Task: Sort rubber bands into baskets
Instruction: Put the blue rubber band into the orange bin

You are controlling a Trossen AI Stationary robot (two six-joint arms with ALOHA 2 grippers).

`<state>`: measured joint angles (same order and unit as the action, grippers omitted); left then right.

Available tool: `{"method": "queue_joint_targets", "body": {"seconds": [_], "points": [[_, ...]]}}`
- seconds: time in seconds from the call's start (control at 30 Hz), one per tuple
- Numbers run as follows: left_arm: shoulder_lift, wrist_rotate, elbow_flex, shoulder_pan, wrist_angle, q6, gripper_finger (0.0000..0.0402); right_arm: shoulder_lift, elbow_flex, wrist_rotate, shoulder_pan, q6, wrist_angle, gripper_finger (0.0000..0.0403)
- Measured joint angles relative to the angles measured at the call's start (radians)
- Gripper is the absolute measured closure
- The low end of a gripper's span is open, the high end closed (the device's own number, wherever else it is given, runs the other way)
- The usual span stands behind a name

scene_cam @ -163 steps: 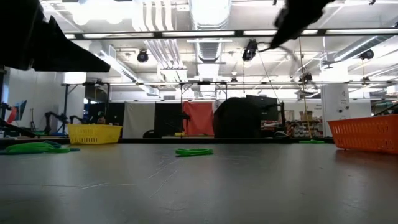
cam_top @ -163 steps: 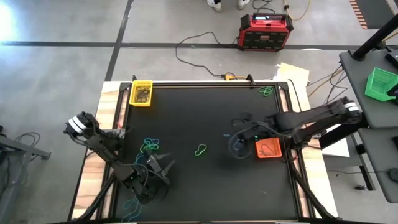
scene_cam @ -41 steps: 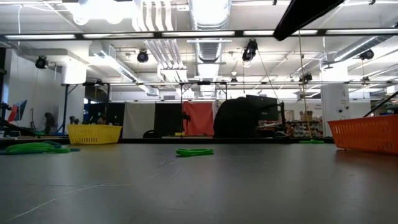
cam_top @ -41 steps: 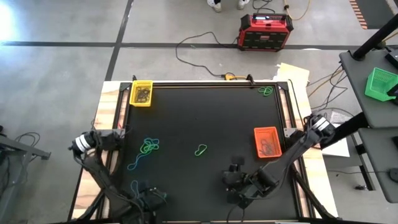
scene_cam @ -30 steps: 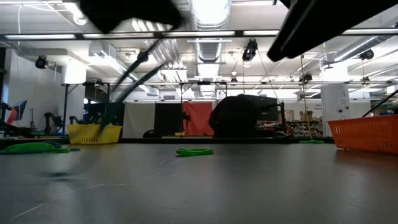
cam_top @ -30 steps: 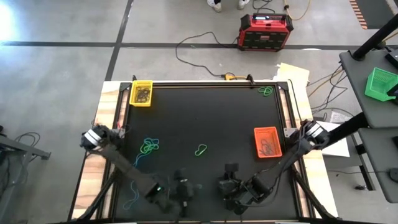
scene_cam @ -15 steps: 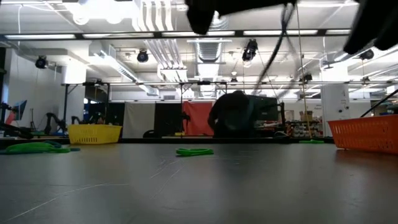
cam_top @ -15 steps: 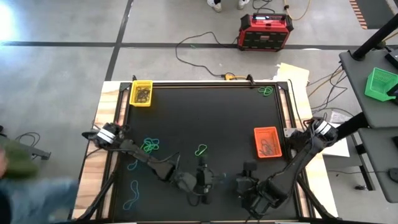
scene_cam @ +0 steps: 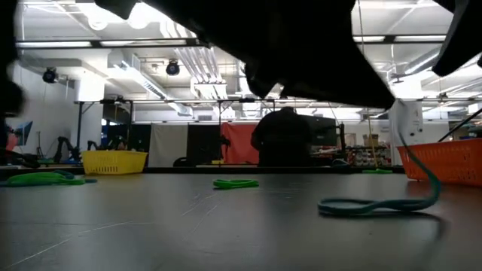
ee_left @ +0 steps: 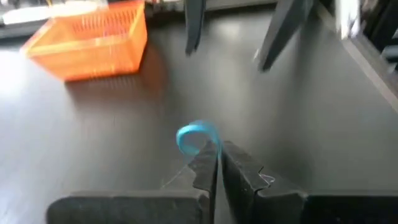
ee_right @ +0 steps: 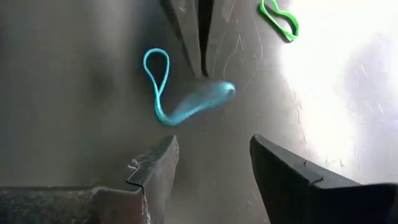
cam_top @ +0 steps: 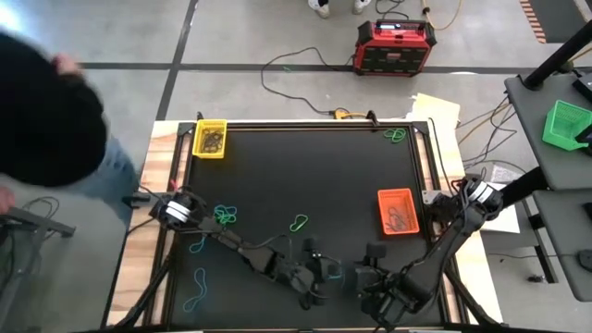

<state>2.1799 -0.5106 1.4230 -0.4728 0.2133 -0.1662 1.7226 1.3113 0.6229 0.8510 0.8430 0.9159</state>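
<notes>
I should put the teal rubber band [scene_cam: 392, 204] down with my left gripper for my right gripper to carry, because the orange basket [cam_top: 398, 212] stands on my right gripper's side.
My left gripper [cam_top: 324, 271] is shut on a teal rubber band [ee_right: 180, 102] low over the table near its front edge, right of the middle. My right gripper [ee_right: 214, 163] stands open just right of it, its fingers short of the band and touching nothing. Ahead lies the orange basket [cam_top: 398, 211], holding bands. The yellow basket [cam_top: 211, 139] sits at the far left corner. The green basket [cam_top: 566, 125] is on a side bench to the right. Loose green and blue bands [cam_top: 224, 216] lie at the left, and one green band [cam_top: 299, 223] near the middle. My left gripper pinches one end of the teal band [ee_left: 208, 144] between its shut fingertips. The fingers slant down from the table's left. The band hangs slack below them, and its other loop [scene_cam: 361, 205] lies on the table.
A person in dark clothes [cam_top: 46, 102] stands by the table's far left corner. More bands lie at the near left [cam_top: 194, 301] and the far right corner [cam_top: 395, 135]. A red and black box [cam_top: 395, 46] sits on the floor beyond the table.
My left gripper has gone toward the table's right edge along the front and sunk lower, carrying the teal band, whose free loop now trails on the table. My right gripper has moved toward the table's front edge. A person has come in at the left.
</notes>
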Motion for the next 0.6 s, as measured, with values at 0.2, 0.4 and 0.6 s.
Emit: {"method": "queue_joint_targets", "body": {"seconds": [0.2, 0.4, 0.6], "points": [[-0.003, -0.001, 0.073, -0.014, -0.258, -0.065, 0.0335, 0.0, -0.077, 0.032, -0.007, -0.078, -0.204, 0.0206], [-0.022, -0.004, 0.157, -0.067, -0.562, -0.147, 0.029, 0.0, -0.227, 0.022, -0.035, -0.148, -0.545, 0.0206], [-0.054, -0.09, 0.15, -0.148, -0.661, -0.25, 0.0287, 0.005, -0.404, -0.075, -0.084, -0.262, -0.917, 0.0206]]}}
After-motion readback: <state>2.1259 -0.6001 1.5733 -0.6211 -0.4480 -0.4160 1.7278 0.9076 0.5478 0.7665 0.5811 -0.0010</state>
